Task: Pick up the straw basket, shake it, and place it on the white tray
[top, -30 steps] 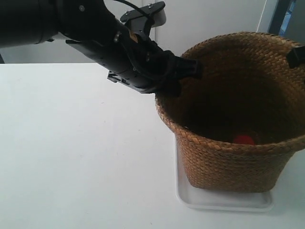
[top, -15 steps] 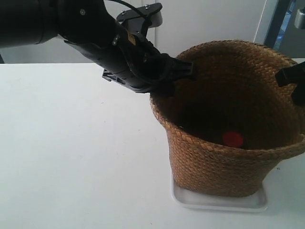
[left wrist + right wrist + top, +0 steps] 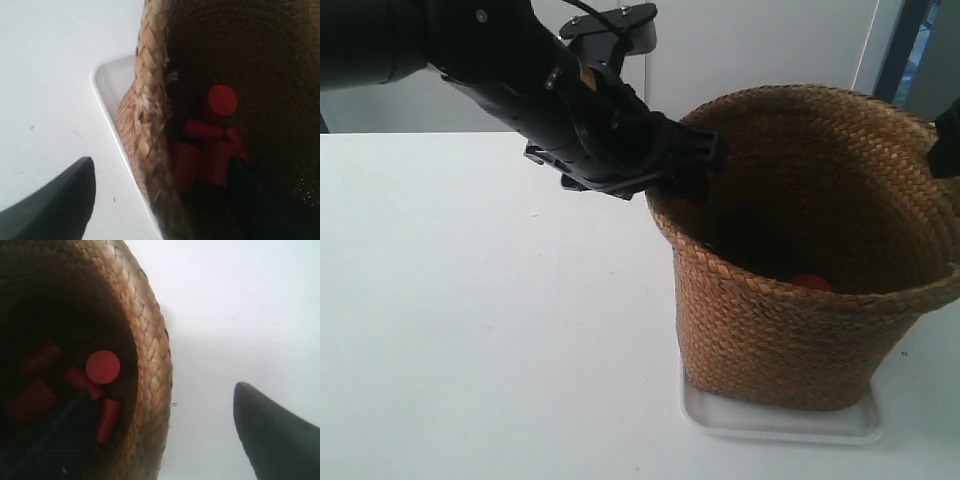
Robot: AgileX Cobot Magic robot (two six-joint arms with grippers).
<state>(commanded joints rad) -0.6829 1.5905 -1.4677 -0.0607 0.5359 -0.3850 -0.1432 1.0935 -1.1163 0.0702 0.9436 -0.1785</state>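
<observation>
The straw basket's base (image 3: 778,392) is resting on the white tray. I keep moving my right gripper back until its open fingers are clear of the braided rim (image 3: 154,367).
The straw basket (image 3: 800,330) stands upright on the white tray (image 3: 780,422), which shows only below its base. My left gripper (image 3: 705,152) is open at the basket's near-left rim. In the left wrist view the gripper (image 3: 160,165) straddles the braided rim of the basket (image 3: 150,100), one finger (image 3: 55,200) outside over the table, the other inside, neither pressing the straw. A corner of the tray (image 3: 107,80) shows there. My right gripper (image 3: 160,392) is open too, straddling the opposite rim of the basket (image 3: 150,355). In the exterior view only a black sliver of it (image 3: 950,140) shows.
Several red cylinders (image 3: 200,150) lie on the basket's floor, also in sight as cylinders (image 3: 102,367) in the right wrist view and as a red spot (image 3: 810,282) from outside. White tabletop (image 3: 470,330) stretches to the basket's left. A wall and dark frame (image 3: 900,45) stand behind.
The basket went from tilted to upright and shifted slightly left with the tray under it. The arm at the exterior view's right drew back toward the frame edge.
</observation>
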